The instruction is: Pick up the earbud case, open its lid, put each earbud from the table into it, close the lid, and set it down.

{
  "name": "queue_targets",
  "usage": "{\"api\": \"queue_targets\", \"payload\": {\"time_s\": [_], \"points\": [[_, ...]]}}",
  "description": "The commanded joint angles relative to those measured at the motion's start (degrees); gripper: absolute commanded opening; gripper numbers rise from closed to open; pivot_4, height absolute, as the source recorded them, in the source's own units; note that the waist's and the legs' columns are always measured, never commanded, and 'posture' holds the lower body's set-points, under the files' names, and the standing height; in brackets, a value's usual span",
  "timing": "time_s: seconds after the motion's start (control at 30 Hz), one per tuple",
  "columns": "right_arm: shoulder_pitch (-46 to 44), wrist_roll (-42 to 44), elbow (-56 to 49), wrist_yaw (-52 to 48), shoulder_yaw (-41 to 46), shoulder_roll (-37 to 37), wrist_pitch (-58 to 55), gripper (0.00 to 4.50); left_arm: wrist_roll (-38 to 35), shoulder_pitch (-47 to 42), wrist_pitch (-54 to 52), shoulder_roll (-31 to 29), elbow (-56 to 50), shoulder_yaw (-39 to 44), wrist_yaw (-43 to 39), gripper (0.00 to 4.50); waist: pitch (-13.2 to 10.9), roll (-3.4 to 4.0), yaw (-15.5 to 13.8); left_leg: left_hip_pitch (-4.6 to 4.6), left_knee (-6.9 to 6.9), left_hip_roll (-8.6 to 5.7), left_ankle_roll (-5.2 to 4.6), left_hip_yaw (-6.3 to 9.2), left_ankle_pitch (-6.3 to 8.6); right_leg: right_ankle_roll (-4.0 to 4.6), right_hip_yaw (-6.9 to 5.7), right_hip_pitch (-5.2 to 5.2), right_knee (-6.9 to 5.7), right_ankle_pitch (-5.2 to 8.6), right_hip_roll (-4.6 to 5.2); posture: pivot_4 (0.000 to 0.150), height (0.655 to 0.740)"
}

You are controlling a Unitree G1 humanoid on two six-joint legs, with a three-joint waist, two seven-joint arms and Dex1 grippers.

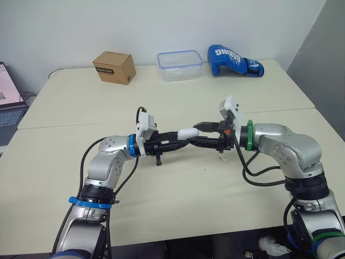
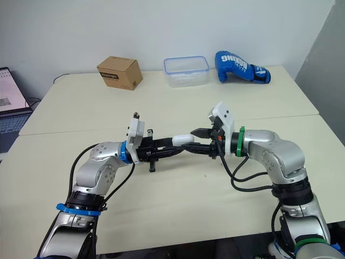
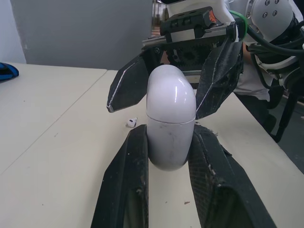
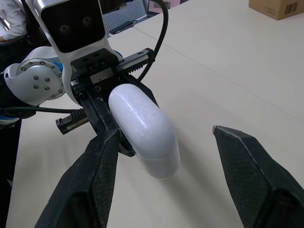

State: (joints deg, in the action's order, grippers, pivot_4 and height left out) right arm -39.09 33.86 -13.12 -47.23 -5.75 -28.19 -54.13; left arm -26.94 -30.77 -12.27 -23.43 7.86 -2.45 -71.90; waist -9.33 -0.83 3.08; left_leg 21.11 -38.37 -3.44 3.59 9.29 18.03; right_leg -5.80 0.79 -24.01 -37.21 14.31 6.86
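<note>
The rounded lid (image 4: 142, 121) will swing back, stay attached and stand open when I open it, because a thin seam (image 4: 163, 156) runs around the white earbud case.
The white earbud case (image 3: 170, 118) has its lid closed and is held above the table between the two arms. My left gripper (image 1: 180, 138) is shut on the case's lower half. My right gripper (image 4: 161, 133) faces it, open, with one finger on each side of the rounded lid end. One finger is close to the case and the other stands well apart. A small white earbud (image 1: 221, 157) lies on the table below my right wrist, and it appears again as the earbud (image 3: 131, 123) beyond the case.
Along the table's far edge stand a cardboard box (image 1: 114, 67), a clear plastic container with a blue rim (image 1: 179, 65) and a blue boxing glove (image 1: 233, 60). A laptop (image 1: 8, 102) sits off the left side. A seam crosses the tabletop.
</note>
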Motion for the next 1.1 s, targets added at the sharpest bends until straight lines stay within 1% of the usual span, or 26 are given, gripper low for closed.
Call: {"api": "queue_targets", "payload": {"time_s": [0.03,0.47,0.83,1.03,1.1], "points": [[-1.55,-0.15,-0.15,0.51,0.89,0.20,1.62,3.21,-1.32,-0.35,0.36,0.07,-2.19,0.23,-0.69,0.77,0.00,0.00,0.02,0.00,-0.01,-0.01,0.00,-0.01,0.00,0.00,0.01,0.00,0.00,0.00,0.00,0.150,0.7307],[-3.11,0.25,2.05,0.51,2.14,0.80,2.39,3.21,-1.61,1.73,0.00,-1.35,-3.19,0.86,-1.29,0.77,0.00,0.00,0.06,0.00,-0.01,0.00,0.00,0.00,0.00,0.00,0.00,0.00,0.00,0.00,0.00,0.150,0.7307],[-4.76,0.99,3.97,0.76,1.75,0.82,2.60,3.21,-1.58,2.34,0.01,-0.64,-3.40,0.69,-1.03,0.77,0.00,0.01,0.07,0.00,0.00,0.00,0.00,0.00,0.00,0.00,0.01,-0.01,0.00,0.00,0.00,0.150,0.7307],[-4.89,4.58,1.17,-2.45,3.13,-1.58,0.61,3.21,-1.36,2.38,0.55,-1.04,-2.08,1.90,-0.37,0.77,0.00,0.00,0.04,0.00,0.00,-0.01,0.00,0.00,0.00,0.00,0.00,0.00,0.00,0.00,0.00,0.150,0.7307],[-6.60,4.24,1.33,-3.10,2.93,-4.05,-0.45,3.21,-1.23,2.11,1.12,-1.64,-0.99,2.65,-0.33,0.77,0.00,0.01,0.04,0.00,0.00,0.00,0.00,-0.01,0.00,0.00,0.01,0.00,0.01,0.00,0.00,0.150,0.7307]]}}
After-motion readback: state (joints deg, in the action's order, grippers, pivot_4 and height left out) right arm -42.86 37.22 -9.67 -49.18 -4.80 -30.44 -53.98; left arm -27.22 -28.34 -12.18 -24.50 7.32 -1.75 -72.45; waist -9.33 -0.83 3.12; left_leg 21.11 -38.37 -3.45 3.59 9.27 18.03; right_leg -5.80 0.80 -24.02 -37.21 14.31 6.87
